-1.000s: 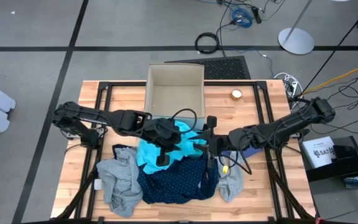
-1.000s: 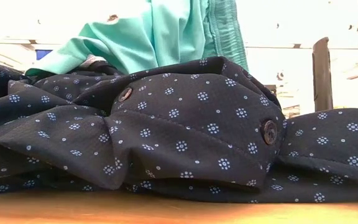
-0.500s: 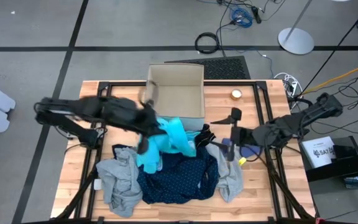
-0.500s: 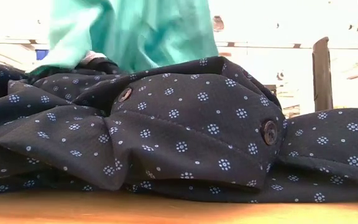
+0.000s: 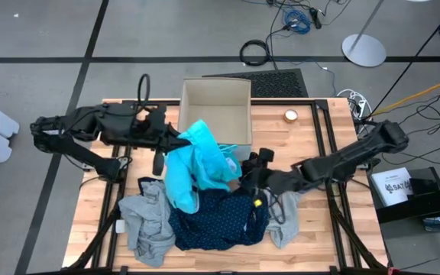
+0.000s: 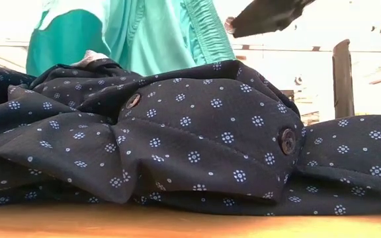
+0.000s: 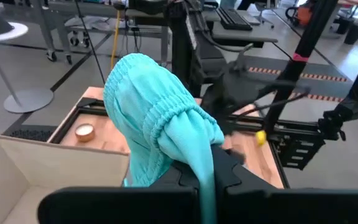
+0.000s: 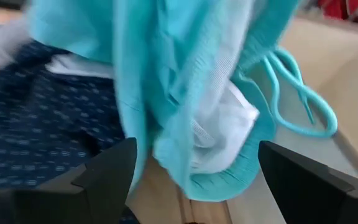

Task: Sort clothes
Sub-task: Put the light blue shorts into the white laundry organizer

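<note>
My left gripper is holding the turquoise garment, which hangs bunched from it. My right gripper should move in to the garment's loose elastic band, pinch the band and pull the garment open.
My left gripper is raised over the table's middle, in front of the beige box, and is shut on a bright turquoise garment. This garment hangs down onto the pile of clothes. A navy dotted shirt lies under it, spread on the wood, with grey garments at its left and right. My right gripper stands open just right of the turquoise garment. In the right wrist view its two fingers stand wide apart before the hanging cloth, and no touch shows. My left gripper pinches the turquoise garment at its gathered elastic band between the two shut fingers. Bunched cloth drapes over them and hides how many layers they hold. The fingers come nearly level from the table's left. The garment hangs slack below, its lower end resting on the navy shirt.
The open beige box stands at the table's far middle. A small round object lies to its right. A small yellow thing is attached to my right gripper. Bare wood shows at the far left and far right.
My left gripper has risen and drawn back toward the table's left and far edges. It has pulled the turquoise garment up off the pile, so most of it now hangs. My right gripper backed off to the right, then came down again beside the garment.
</note>
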### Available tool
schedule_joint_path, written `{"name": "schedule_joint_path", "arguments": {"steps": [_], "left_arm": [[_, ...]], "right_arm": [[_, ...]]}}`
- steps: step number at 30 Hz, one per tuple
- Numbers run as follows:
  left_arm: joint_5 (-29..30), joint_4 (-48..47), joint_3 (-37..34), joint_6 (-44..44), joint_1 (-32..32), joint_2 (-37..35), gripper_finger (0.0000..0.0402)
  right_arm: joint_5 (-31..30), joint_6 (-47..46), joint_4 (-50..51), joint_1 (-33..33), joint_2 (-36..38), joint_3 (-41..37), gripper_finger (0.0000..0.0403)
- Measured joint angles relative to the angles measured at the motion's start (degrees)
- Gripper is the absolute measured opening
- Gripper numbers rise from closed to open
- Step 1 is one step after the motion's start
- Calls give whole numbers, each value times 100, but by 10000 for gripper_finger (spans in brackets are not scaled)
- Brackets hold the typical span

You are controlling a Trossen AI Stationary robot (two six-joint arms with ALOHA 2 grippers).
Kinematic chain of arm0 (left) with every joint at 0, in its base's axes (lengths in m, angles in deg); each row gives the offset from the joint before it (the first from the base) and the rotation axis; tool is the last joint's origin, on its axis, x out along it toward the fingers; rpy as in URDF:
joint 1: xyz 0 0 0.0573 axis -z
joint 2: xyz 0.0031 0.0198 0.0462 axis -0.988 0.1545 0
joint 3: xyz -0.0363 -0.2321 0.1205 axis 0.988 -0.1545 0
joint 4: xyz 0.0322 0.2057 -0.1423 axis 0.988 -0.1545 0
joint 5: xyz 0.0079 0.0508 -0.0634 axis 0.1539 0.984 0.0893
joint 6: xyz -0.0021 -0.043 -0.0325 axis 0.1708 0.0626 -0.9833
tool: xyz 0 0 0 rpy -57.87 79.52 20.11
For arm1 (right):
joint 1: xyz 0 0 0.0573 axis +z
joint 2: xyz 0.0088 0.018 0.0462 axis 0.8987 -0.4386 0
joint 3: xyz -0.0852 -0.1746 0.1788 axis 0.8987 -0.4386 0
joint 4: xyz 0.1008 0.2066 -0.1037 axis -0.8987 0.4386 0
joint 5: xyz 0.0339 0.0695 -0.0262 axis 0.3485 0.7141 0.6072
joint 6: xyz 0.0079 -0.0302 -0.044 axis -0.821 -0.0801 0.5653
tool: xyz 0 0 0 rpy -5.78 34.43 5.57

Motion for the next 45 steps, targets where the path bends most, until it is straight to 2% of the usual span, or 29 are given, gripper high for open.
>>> {"name": "schedule_joint_path", "arguments": {"steps": [8,14,20,25,32,37,40,45], "left_arm": [[-635,-163,0,-115,0,2,0],[-1222,-370,0,-187,0,0,0],[-1988,-715,0,-136,0,0,1],[-3020,-733,0,33,0,0,7],[-3960,-722,0,292,11,1,9],[-5041,-713,0,304,46,104,10],[-5101,-726,0,303,129,191,10],[-5095,-732,0,165,204,404,10]], "right_arm": [[712,-194,54,-676,-465,0,325],[1430,24,-384,-1138,-833,0,325],[1941,767,-1124,-1198,-1010,-2,325],[2281,1186,-1634,-1012,-999,0,325],[2271,1400,-1876,-853,-997,0,325],[2241,1523,-1995,-716,-995,0,325],[2176,1613,-2003,-584,-937,1,325],[1438,1839,-1973,-290,-829,114,325]]}}
